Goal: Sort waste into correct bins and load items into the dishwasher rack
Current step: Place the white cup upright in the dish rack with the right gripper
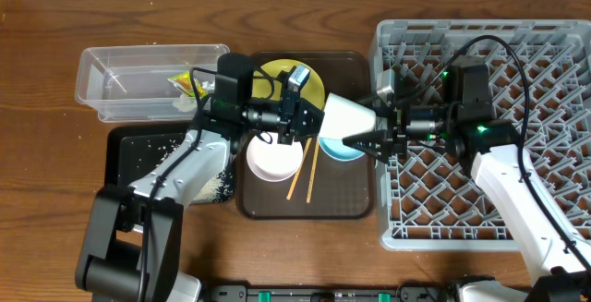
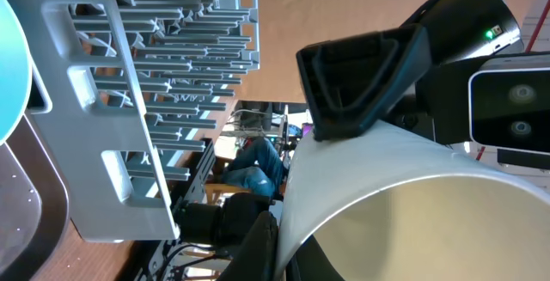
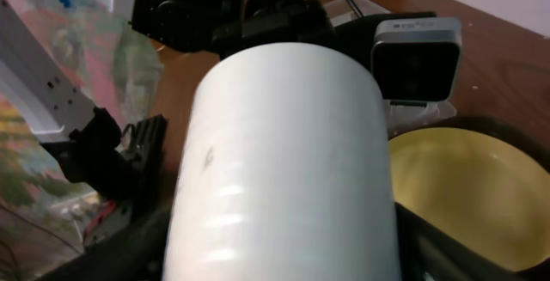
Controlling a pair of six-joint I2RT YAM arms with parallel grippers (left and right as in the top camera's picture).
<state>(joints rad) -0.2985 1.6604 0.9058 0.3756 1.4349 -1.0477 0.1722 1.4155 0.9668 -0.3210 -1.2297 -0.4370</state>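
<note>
My left gripper needs to let go of the cup's rim (image 2: 365, 202) and move away first, because both grippers are on the cup. My right gripper will then lay the cup in the grey rack (image 1: 452, 187).
The white cup (image 1: 346, 115) hangs on its side above the brown serving tray (image 1: 351, 200), between both arms. My left gripper (image 1: 312, 122) is shut on its rim (image 2: 266, 247); the cup's inside (image 2: 430, 221) shows at the lower right of the left wrist view. My right gripper (image 1: 369, 131) is closed round the cup's body (image 3: 284, 161) from the rack side. The yellow plate (image 1: 277, 73), white bowl (image 1: 274, 159), light blue bowl (image 1: 340, 150) and two chopsticks (image 1: 305, 173) lie on the serving tray. The grey rack (image 1: 517, 62) stands at the right. The wrapper (image 1: 189, 83) lies in the clear tub (image 1: 120, 80).
The black tray (image 1: 138, 150) in front of the tub holds rice scraps (image 1: 217, 187). The rack's wall (image 2: 129, 100) shows close in the left wrist view, and the yellow plate (image 3: 464, 186) lies below the cup in the right wrist view.
</note>
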